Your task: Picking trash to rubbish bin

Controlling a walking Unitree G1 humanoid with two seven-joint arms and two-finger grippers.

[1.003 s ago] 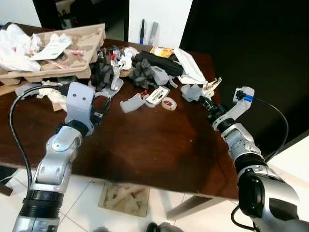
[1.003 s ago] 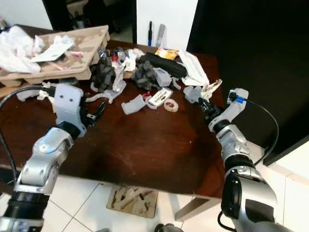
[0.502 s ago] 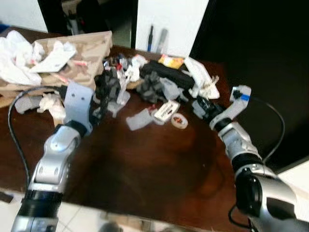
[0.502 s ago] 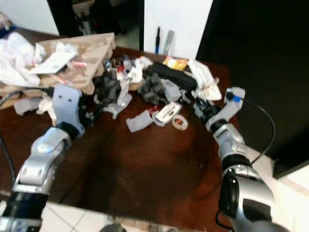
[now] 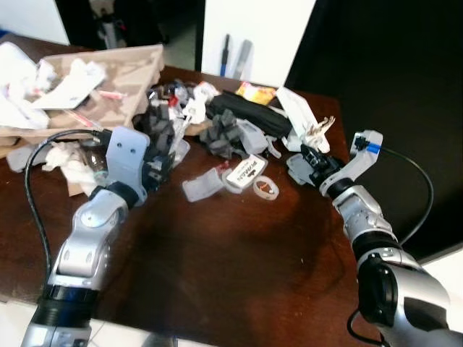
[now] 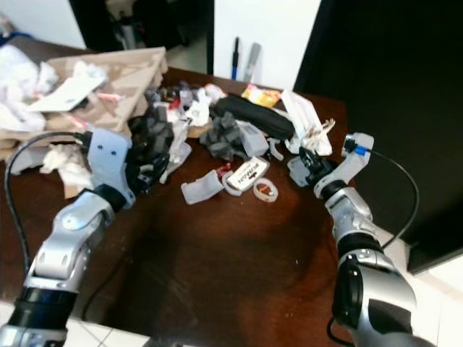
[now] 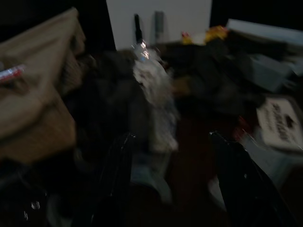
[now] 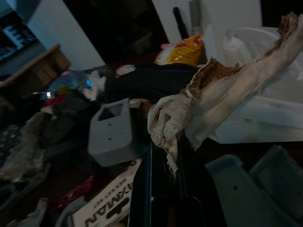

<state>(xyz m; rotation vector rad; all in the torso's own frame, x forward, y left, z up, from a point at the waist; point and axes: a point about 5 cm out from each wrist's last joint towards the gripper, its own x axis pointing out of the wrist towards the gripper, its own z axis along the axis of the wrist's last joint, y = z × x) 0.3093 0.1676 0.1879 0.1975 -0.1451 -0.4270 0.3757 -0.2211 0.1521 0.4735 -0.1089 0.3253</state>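
Observation:
A red bit (image 5: 222, 167) sticks out behind the flat grey plastic piece (image 5: 202, 186), so I should expect more red scrap to be hidden under the piece when I lift it.
Trash lies heaped across the far half of a dark wooden table (image 5: 239, 253). My left gripper (image 5: 160, 170) is open at the near edge of a black crumpled lump (image 5: 163, 129). In the left wrist view its fingers (image 7: 118, 175) stand wide apart, with a clear plastic scrap (image 7: 154, 94) and dark trash ahead. At the table's right side my right gripper (image 5: 312, 156) is shut on a crumpled brown-white paper scrap (image 8: 213, 94), which sticks up above it (image 5: 319, 130). A grey plastic piece (image 5: 298, 168) lies right beside that gripper.
A cardboard tray (image 5: 137, 69) with white paper sits at the back left. In the pile are a black pouch (image 5: 246, 112), a yellow packet (image 5: 255, 92), a white label card (image 5: 242, 170), a tape ring (image 5: 268, 189) and a grey plastic piece (image 5: 202, 186). The table's right edge is near my right arm.
The camera has shifted. My left gripper has come closer to the black crumpled lump at the pile's near edge. The right gripper still holds the paper scrap in about the same spot.

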